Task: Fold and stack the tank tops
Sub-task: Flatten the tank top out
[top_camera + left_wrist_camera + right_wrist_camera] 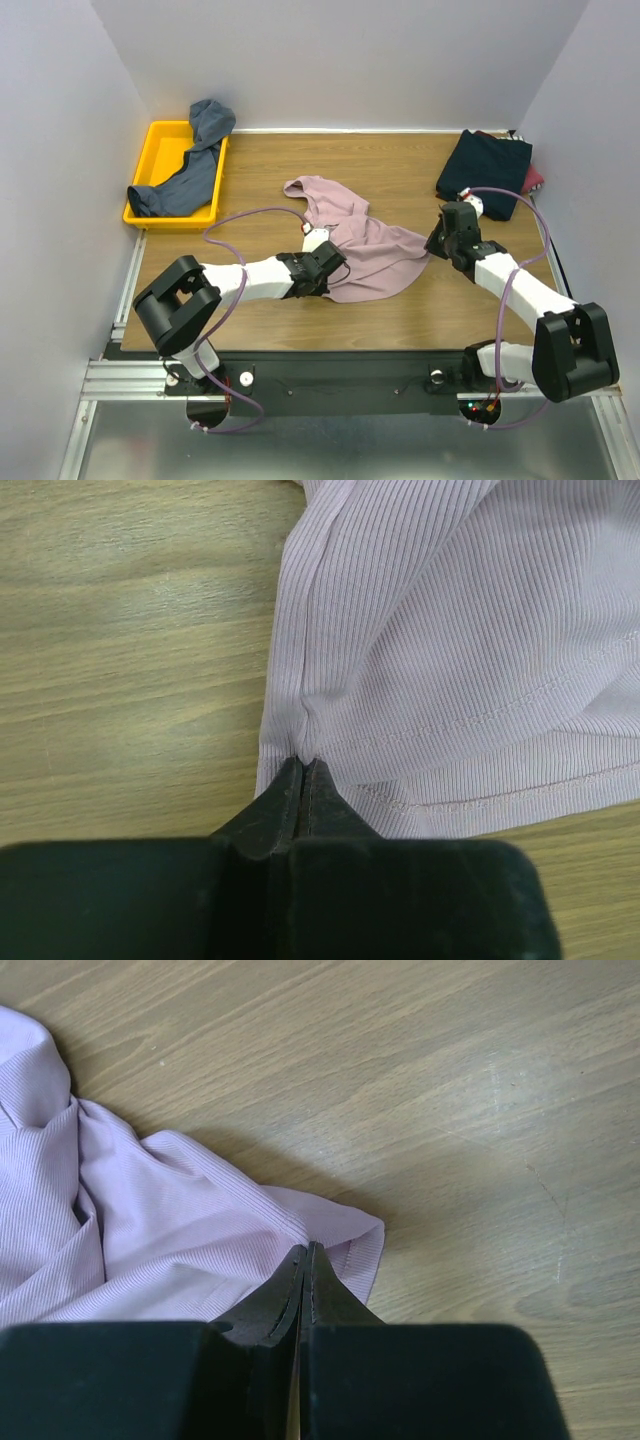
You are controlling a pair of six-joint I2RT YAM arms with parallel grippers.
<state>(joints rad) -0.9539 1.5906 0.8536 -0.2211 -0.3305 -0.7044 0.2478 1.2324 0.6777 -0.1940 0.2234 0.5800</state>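
Observation:
The dusty pink tank top lies crumpled (348, 228) with its hem slack, so my left gripper should pull the hem (365, 294) taut, away from my right gripper, before lifting.
The dusty pink tank top (360, 240) lies crumpled in the middle of the wooden table. My left gripper (333, 266) is shut on its hem at the near left side; the left wrist view shows the jaws (303, 765) pinching the ribbed pink cloth (450, 630). My right gripper (437, 243) is shut on the top's right corner; the right wrist view shows the jaws (306, 1252) closed on the pink fabric (150, 1230). A slate blue-grey tank top (190, 165) hangs out of the yellow tray. Dark navy (485, 170) and red (533, 178) tops lie stacked at the back right.
The yellow plastic tray (165, 140) stands at the back left by the wall. White walls close the table on three sides. Bare wood (400, 160) shows behind the pink top and at the near edge (420, 320).

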